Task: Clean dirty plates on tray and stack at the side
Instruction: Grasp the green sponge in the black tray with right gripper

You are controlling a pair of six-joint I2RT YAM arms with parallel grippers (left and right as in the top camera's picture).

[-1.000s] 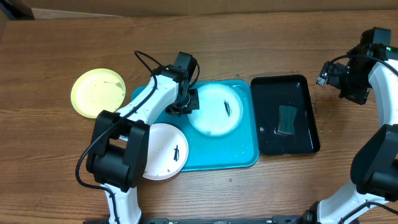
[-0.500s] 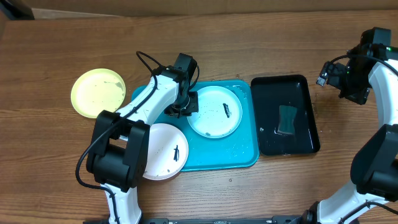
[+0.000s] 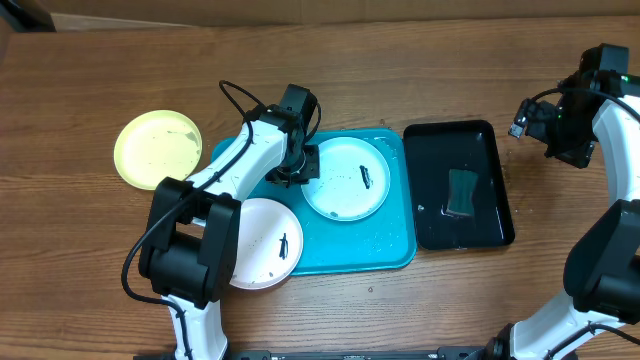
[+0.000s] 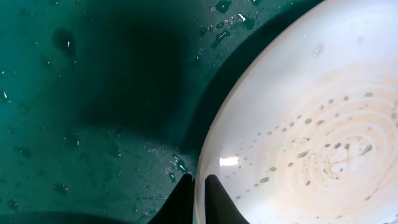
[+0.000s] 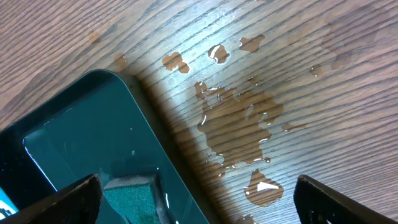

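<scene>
I should open my left gripper around the plate's rim while my right gripper picks up the green sponge [image 3: 462,192], because a dark smudge [image 3: 365,176] is on the plate.
A pale light blue plate [image 3: 345,180] with a dark smudge lies on the turquoise tray [image 3: 385,240]. My left gripper [image 3: 305,166] sits at its left rim. In the left wrist view the left gripper [image 4: 198,198] is shut on the wet rim of that plate [image 4: 311,124], one finger on each side. A white plate [image 3: 262,243] overlaps the tray's front left corner, partly under my left arm. A yellow-green plate [image 3: 158,148] rests on the table to the left. My right gripper [image 3: 548,128] hangs open at the far right, holding nothing.
A glossy black tray [image 3: 430,225] stands right of the turquoise one, with a green sponge [image 3: 462,192] in it. In the right wrist view the right gripper [image 5: 199,199] is over the black tray's edge [image 5: 143,106] and water puddles [image 5: 239,118] on the wood.
A second ago the light blue plate was blurred in motion; it now lies still and flat on the tray. My left gripper stays at its rim. The right arm has not moved.
</scene>
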